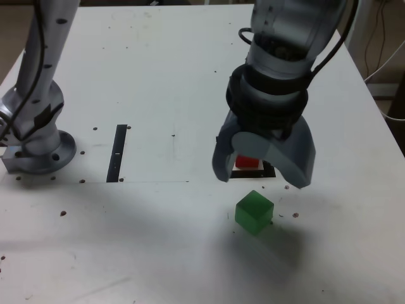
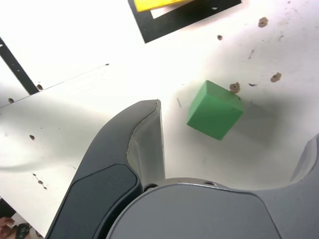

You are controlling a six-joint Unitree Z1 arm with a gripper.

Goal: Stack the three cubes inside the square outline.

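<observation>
The yellow cube (image 2: 152, 4) sticks out over the square outline, so I should expect the red cube (image 1: 247, 162) to be under it when I bring the green cube there.
My gripper (image 1: 261, 178) hangs open and empty above the table, its grey fingers (image 1: 223, 161) spread wide. In the exterior view the green cube (image 1: 254, 212) lies on the white table just in front of the gripper, tilted askew. In the wrist view the green cube (image 2: 215, 110) sits between the fingers of the gripper (image 2: 237, 124) and touches neither. The red cube (image 1: 247, 163) shows behind the fingers, at the square outline (image 1: 269, 171). The wrist view shows the yellow cube (image 2: 155, 4) over the square outline (image 2: 187, 17). The exterior view hides the yellow cube.
A thin black strip (image 1: 118, 152) lies on the table at the exterior view's left, with the arm's base (image 1: 39, 147) bolted to the left of it. The same strip (image 2: 17, 67) shows in the wrist view. Small screw holes dot the table (image 1: 158, 240). The table edge runs at the exterior view's right.
</observation>
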